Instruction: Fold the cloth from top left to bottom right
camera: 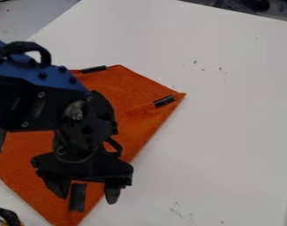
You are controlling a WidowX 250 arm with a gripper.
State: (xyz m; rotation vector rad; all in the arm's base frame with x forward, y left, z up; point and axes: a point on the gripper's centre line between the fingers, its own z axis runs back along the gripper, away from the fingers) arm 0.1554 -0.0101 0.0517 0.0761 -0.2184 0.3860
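Observation:
The cloth's surface ripples softly, so the cloth should fold over limply, while its bottom corner will slide some way along the table as I pick up the orange cloth's top corner and carry it across.
The gripper (pixel 86 197) hangs over the lower part of the orange cloth (pixel 142 88), with its two fingers spread apart. Between and below them a black strip (pixel 77 197) shows on the cloth near its bottom corner; whether the fingers touch the fabric I cannot tell. The cloth lies on the left half of the white surface, with one corner pointing right and another black strip (pixel 164 101) close to that corner. A further strip (pixel 93 69) marks the top edge. The blue and black arm hides much of the cloth's left and middle.
The white board (pixel 228 132) extends to the right of the cloth, with small dark marks on it. Dark items (pixel 251 5) lie beyond its top right edge. A black object with wires (pixel 7 216) sits at the bottom left corner.

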